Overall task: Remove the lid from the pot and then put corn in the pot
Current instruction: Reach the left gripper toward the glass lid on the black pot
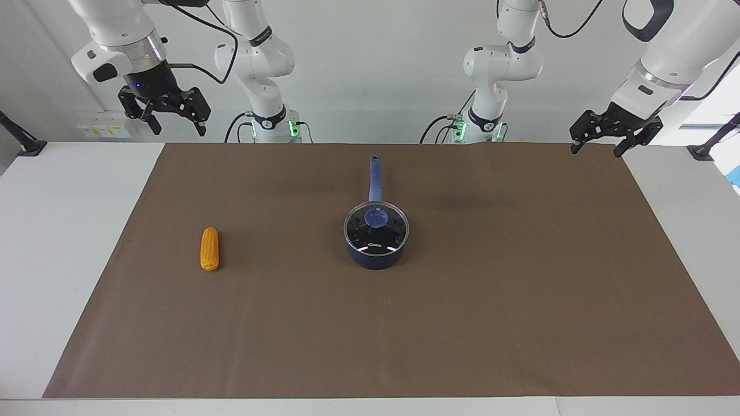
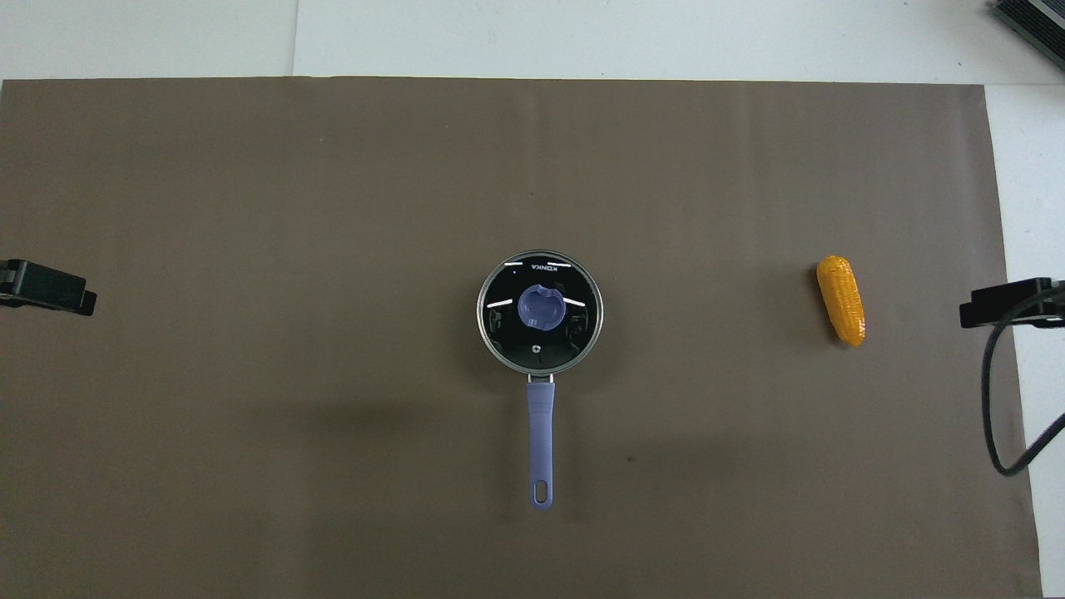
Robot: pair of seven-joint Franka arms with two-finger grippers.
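Note:
I should expect the pot to be empty when I lift the glass lid by its blue knob [image 2: 541, 308], because only plain black [image 2: 507, 333] shows through the lid.
The navy pot [image 1: 376, 260] stands mid-mat, its long handle [image 2: 540, 433] pointing toward the robots. The glass lid [image 1: 391, 230] with its blue knob [image 1: 376, 218] sits on the pot; the lid also shows in the overhead view [image 2: 506, 326]. The yellow-orange corn [image 1: 210, 248] lies on the mat toward the right arm's end, also seen from overhead [image 2: 841, 299]. My right gripper [image 1: 178, 126] is open and empty, raised over the mat's edge by its base. My left gripper [image 1: 596, 150] is open and empty, raised over the mat's corner at its own end.
A brown mat [image 1: 491, 300] covers most of the white table [image 1: 52, 242]. A black cable [image 2: 994, 399] hangs by the right gripper's tip [image 2: 1007, 304]. The left gripper's tip [image 2: 50, 287] shows at the overhead view's edge.

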